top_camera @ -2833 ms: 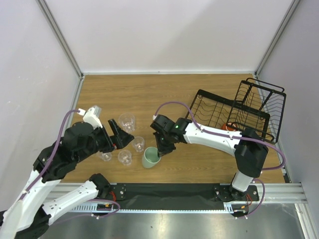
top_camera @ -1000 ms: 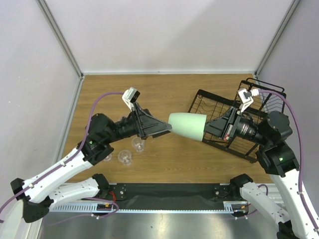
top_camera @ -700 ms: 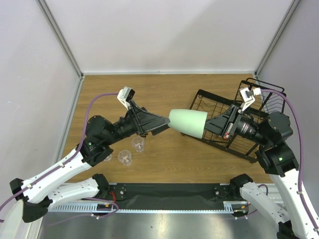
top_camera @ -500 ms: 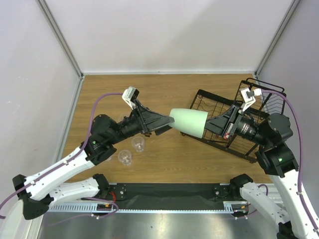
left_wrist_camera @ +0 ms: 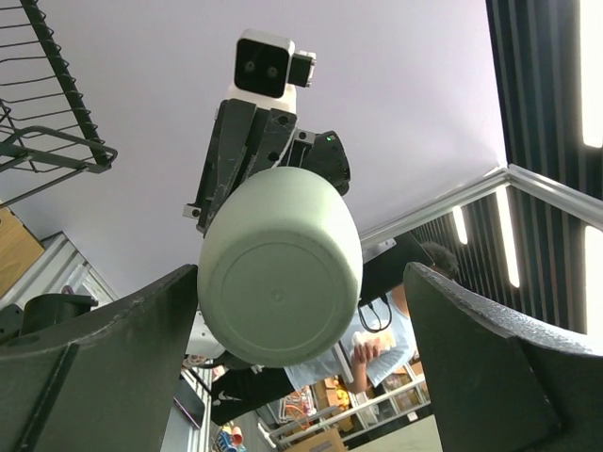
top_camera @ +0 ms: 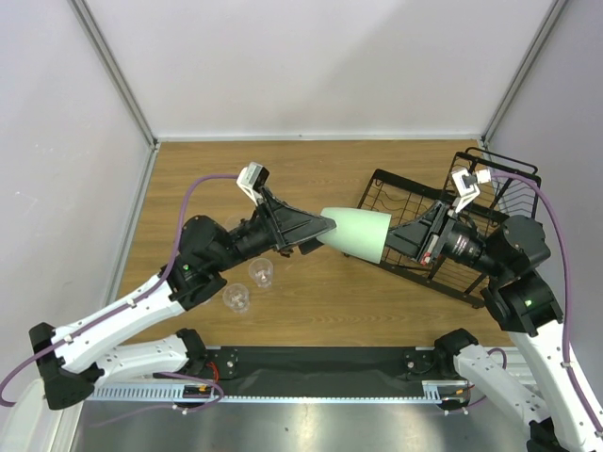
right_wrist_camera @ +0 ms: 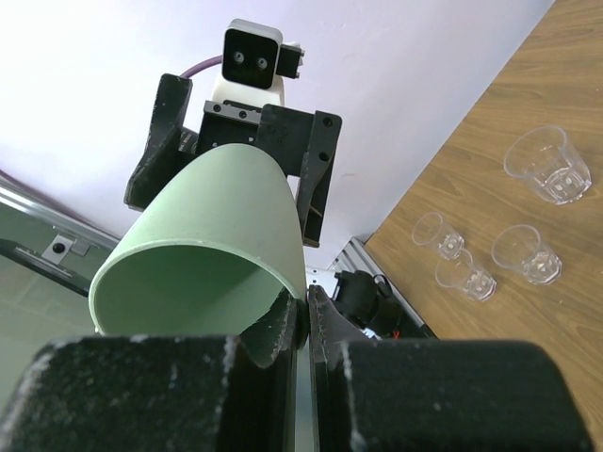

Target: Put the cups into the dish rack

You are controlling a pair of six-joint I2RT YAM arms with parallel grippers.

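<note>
My right gripper is on the mint-green cup's rim. My left gripper should take the cup's base so my right gripper can back away before it racks the cup rim down.
The pale mint-green cup hangs on its side in mid-air, left of the black wire dish rack. My right gripper is shut on its rim, one finger inside and one outside, as the right wrist view shows. My left gripper is open, its jaws straddling the cup's base with a gap on each side. Several clear tumblers stand on the table, two of them in the top view. The orange-red mug is mostly hidden.
The wooden table is walled at the back and both sides. The rack's taller basket section stands at the far right. My left arm stretches over the tumblers.
My right gripper has lifted the mint cup off the table and holds it sideways. My left gripper has moved right, up to the cup's base.
</note>
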